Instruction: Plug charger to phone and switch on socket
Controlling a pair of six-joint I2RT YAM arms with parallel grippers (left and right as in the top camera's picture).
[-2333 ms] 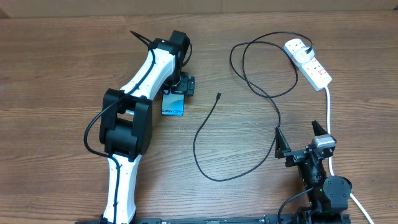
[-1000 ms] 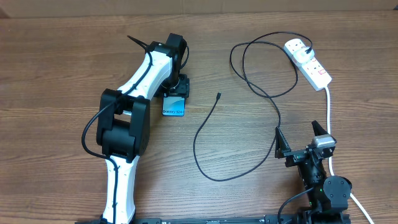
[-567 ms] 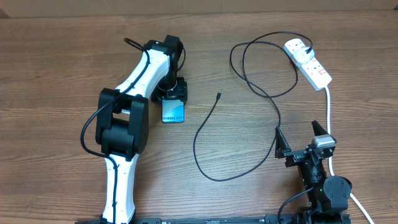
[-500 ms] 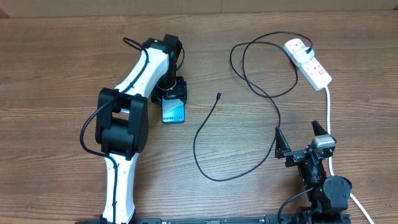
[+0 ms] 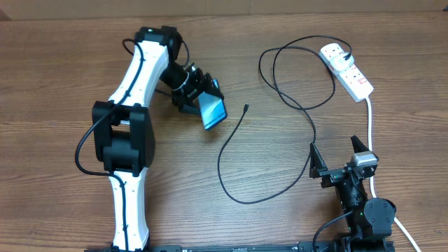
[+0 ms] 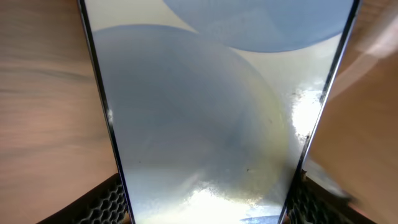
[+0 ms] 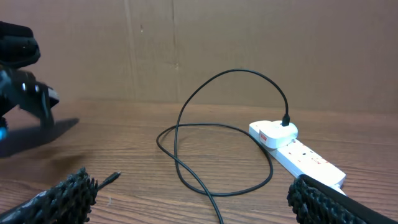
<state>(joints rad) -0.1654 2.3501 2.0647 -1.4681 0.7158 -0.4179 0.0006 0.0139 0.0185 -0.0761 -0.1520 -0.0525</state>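
Observation:
The phone (image 5: 212, 110) hangs tilted and crooked in my left gripper, so I should move left, turn the phone square and lay it flat before plugging in the charger.
My left gripper (image 5: 198, 100) has the phone (image 5: 213, 111) between its fingers and holds it tilted above the table, its blue screen toward the gripper. In the left wrist view the phone (image 6: 205, 106) fills the frame between the fingers. The charger is a thin black cable (image 5: 231, 143); its connector tip (image 5: 246, 108) lies on the table just right of the phone, and its white plug (image 5: 334, 55) sits in the socket (image 5: 352, 75) at the far right. My right gripper (image 5: 338, 157) is open and empty near the front right, over the cable. The right wrist view shows the tip (image 7: 114, 177) and the socket (image 7: 297, 152).
The socket's thick white cord (image 5: 370, 126) runs down the right side past my right gripper. The black cable makes loops (image 5: 297, 77) at the back right and a curve (image 5: 245, 196) in the middle of the wooden table (image 5: 56, 84).
My left gripper has lifted the phone off the table, swung it to the right and tilted it. The left arm has turned back and left. The right arm and cable have not moved.

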